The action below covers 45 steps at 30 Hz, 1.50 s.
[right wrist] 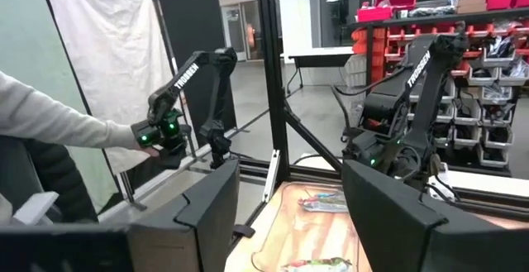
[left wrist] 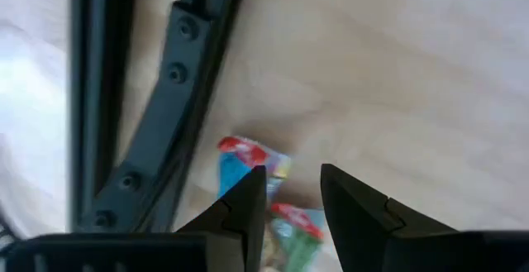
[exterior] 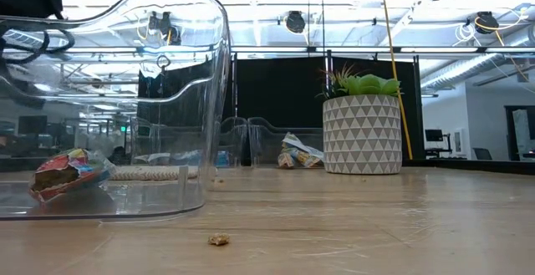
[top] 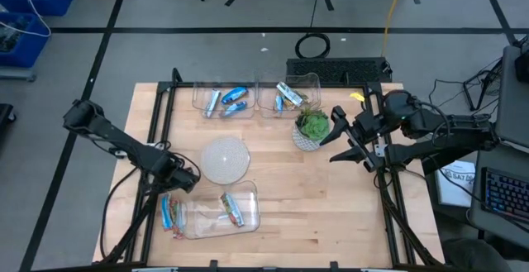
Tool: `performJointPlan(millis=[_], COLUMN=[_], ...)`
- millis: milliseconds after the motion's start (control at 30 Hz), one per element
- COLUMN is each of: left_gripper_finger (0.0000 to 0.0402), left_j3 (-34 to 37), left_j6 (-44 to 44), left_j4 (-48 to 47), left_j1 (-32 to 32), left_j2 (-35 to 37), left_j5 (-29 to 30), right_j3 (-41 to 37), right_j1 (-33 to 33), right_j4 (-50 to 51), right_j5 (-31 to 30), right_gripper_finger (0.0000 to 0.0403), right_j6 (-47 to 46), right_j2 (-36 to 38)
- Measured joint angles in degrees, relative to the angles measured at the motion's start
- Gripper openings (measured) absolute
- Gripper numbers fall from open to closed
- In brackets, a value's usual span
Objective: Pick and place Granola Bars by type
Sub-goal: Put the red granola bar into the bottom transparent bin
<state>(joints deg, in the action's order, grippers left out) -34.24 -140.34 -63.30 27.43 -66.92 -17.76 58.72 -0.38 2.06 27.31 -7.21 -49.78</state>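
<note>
One finger of the robot's left gripper covers the blue and red bar beside the green and red bar [left wrist: 301, 232], so next the left gripper opens wider and goes around only the blue wrapper [left wrist: 235, 171].
Two granola bars lie side by side on the table by its left edge [top: 169, 212], outside the near clear tub [top: 221, 222]. In the left wrist view one has a blue and red wrapper [left wrist: 240, 160] and the other a green and red one [left wrist: 296, 226]. My left gripper [left wrist: 293, 193] points down just above them, open by a narrow gap; in the high view it [top: 177, 189] stands at the tub's left end. Another bar [top: 231, 208] lies inside that tub. My right gripper [top: 343, 136] hangs open, high over the table's right side.
Two clear tubs stand at the far edge, one with blue bars [top: 234, 100] and one with silver-green bars [top: 287, 97]. A round white woven mat [top: 225, 158] and a potted plant [top: 312, 129] are mid-table. A black frame rail [left wrist: 157, 115] runs beside the left gripper. A person's sleeve [right wrist: 50, 127] shows beyond the table.
</note>
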Motion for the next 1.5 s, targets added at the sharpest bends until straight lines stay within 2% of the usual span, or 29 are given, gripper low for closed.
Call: performJointPlan(millis=[200, 533, 700, 1233, 1500], left_gripper_finger=[0.0128, 0.0197, 0.0215, 0.0176, 0.0169], left_j3=[0.0, 0.0, 0.0, 2.08, 4.79], left_j6=[2.22, -2.07, -2.74, -3.38, -3.38], left_j4=[3.25, 6.64, 6.34, 7.75, 11.89], left_j1=[0.57, 2.11, 3.15, 5.56, 5.54], left_j2=[-4.7, -8.87, -8.87, -8.87, -8.76], left_j5=[-4.13, -9.67, -11.21, -9.11, -8.43], right_j3=[0.0, 0.0, 0.0, 0.0, 0.0], right_j1=[0.0, 0.0, 0.0, 0.0, -0.01], right_j4=[0.4, 0.96, 2.37, 2.65, 2.53], right_j5=[0.02, 0.04, 0.07, 0.07, 0.02], right_gripper_finger=[0.0208, 0.0208, 0.0208, 0.0208, 0.0208], right_j6=[0.99, 1.93, 2.13, 3.44, 3.44], right_j2=[0.0, 0.0, -0.01, 0.0, 0.0])
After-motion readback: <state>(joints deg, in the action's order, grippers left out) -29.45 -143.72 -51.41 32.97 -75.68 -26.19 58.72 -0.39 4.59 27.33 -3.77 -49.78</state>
